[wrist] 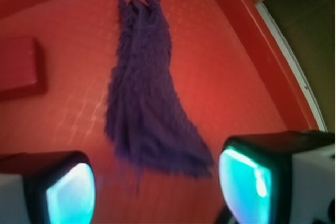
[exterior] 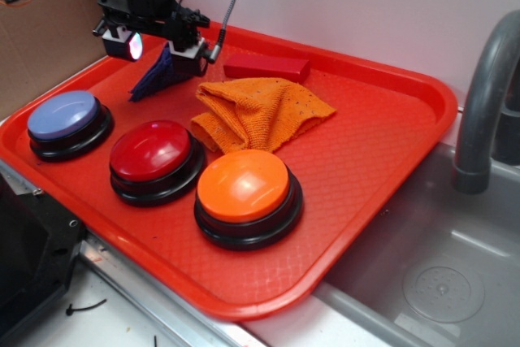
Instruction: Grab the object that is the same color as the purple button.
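Note:
My gripper will bunch the wide near end of the purple cloth (exterior: 157,77) into a narrow piece of cloth when I squeeze it, because loose folds (wrist: 135,77) already run along the cloth.
The object, a small dark purple knitted cloth (exterior: 151,79) (wrist: 143,103), lies crumpled in the back left part of the red tray (exterior: 382,160). My gripper (exterior: 154,48) (wrist: 157,187) hangs just over it and is open. In the wrist view the two fingers stand wide apart on either side of the cloth's near end, with nothing clamped between them. The purple button (exterior: 63,115), pale lavender on a black base, sits at the tray's left edge, in front of the cloth.
A red button (exterior: 150,150) and an orange button (exterior: 244,186) stand along the tray's front. An orange cloth (exterior: 260,111) lies mid-tray, with a red block (exterior: 266,67) (wrist: 18,72) behind it. A sink (exterior: 439,282) and grey faucet (exterior: 487,95) lie to the right.

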Robot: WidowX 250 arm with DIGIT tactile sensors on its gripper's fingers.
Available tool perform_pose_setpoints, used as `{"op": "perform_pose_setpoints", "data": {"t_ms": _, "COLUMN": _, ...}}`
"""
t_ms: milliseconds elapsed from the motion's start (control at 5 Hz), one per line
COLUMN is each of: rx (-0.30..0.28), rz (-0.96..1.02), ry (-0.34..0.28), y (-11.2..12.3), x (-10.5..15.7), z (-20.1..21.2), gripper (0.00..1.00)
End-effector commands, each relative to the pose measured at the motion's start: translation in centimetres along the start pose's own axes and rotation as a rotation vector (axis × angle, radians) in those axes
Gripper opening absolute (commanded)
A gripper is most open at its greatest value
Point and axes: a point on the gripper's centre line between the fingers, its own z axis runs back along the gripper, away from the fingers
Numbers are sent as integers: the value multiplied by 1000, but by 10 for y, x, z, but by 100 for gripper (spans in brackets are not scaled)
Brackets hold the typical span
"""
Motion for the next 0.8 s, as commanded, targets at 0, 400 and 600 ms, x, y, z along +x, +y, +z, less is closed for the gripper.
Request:
{"op": "perform_pose_setpoints", "data": {"t_ms": 0, "rx": 58, "rz": 20, "ry": -13, "y": 13, "x": 19, "z": -18, "gripper": 100}}
{"op": "perform_pose_setpoints", "data": {"t_ms": 400, "rx": 58, "rz": 15, "ry": -14, "y": 20, "x": 21, "z": -27, "gripper": 0}}
{"op": "perform_pose_setpoints", "data": {"t_ms": 600, "rx": 25, "rz": 1, "ry": -9, "y": 19, "x": 19, "z": -23, "gripper": 0}}
